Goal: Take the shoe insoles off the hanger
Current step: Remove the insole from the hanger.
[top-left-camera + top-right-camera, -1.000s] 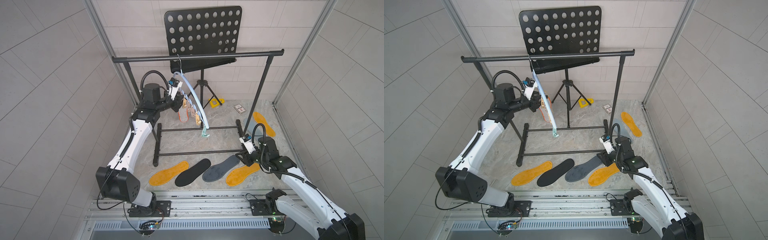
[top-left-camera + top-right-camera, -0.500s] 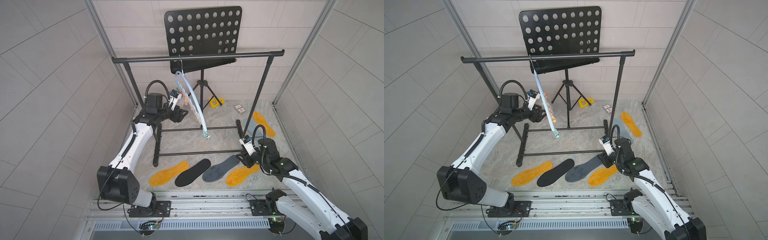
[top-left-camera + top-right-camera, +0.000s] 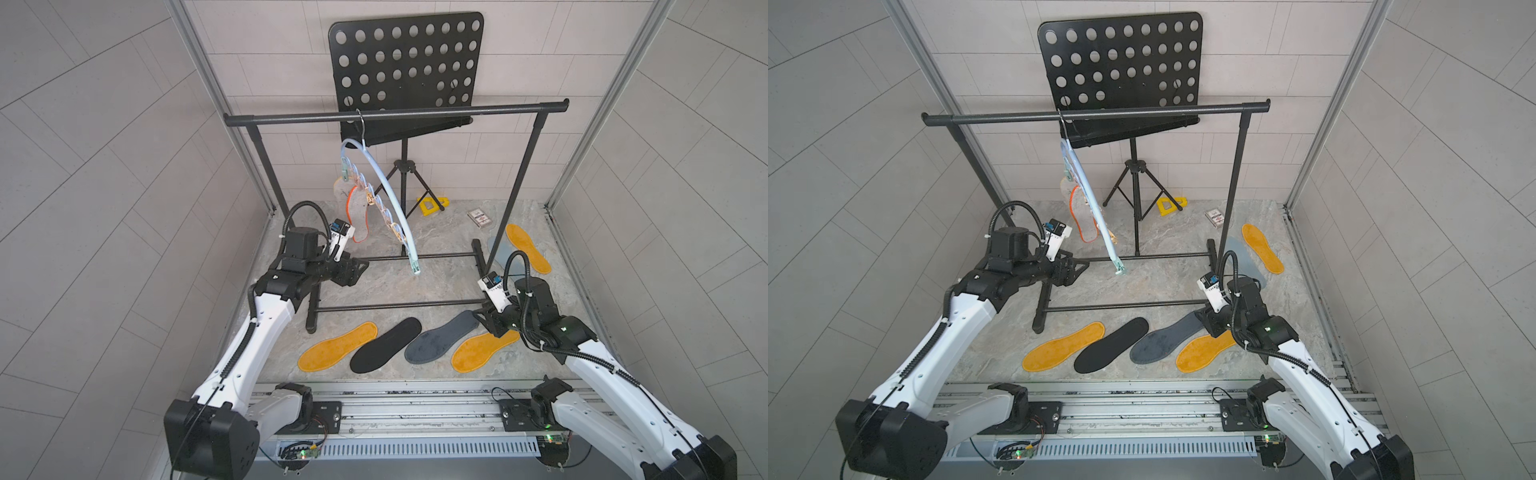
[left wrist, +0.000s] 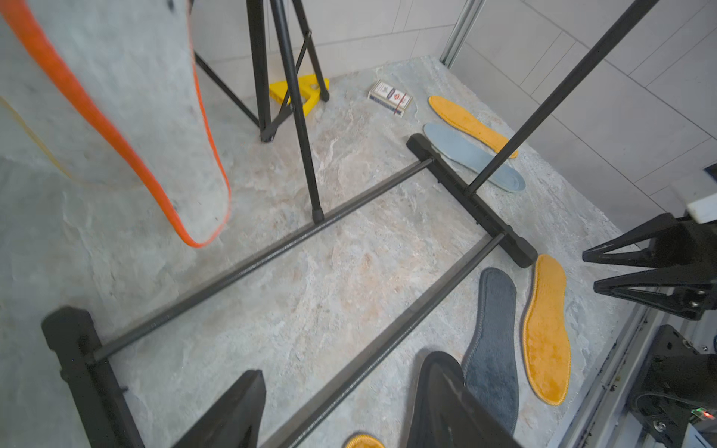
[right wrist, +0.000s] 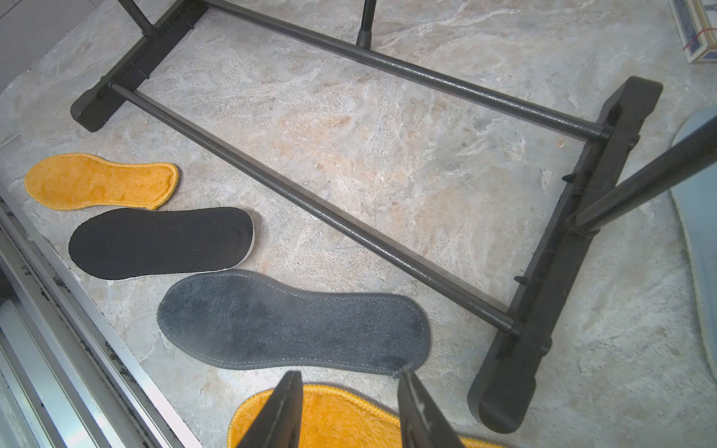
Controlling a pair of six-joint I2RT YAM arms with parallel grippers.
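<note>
My right gripper should take the orange-rimmed insole [image 3: 358, 214] while my left gripper opens its clip [image 3: 360, 180], because the insole hangs free at the far end of the slanting hanger.
The pale blue hanger [image 3: 388, 195] hangs by its hook from the rack's bar. An orange-rimmed mesh insole [image 3: 356, 216] [image 4: 128, 116] still dangles among its clips. My left gripper [image 3: 360, 267] [image 4: 345, 366] is open and empty, low beside that insole and below the clips. On the floor in front lie a yellow insole [image 3: 338, 347], a black one [image 3: 386, 345], a dark grey one [image 5: 295, 322] and another yellow one [image 5: 337, 419]. My right gripper [image 5: 349, 374] hovers open just over this last one. A yellow insole [image 3: 528, 249] and a pale blue insole [image 4: 469, 155] lie at the far right.
The black garment rack [image 3: 395, 114] spans the middle, its base bars [image 5: 349, 221] low on the floor. A black perforated music stand [image 3: 407, 62] stands behind on a tripod. A yellow triangle [image 3: 432, 205] and a small card box [image 3: 480, 218] lie at the back.
My left gripper has come down and away from the hanger's clips and has opened. The hanger has swung. The right arm has barely moved.
</note>
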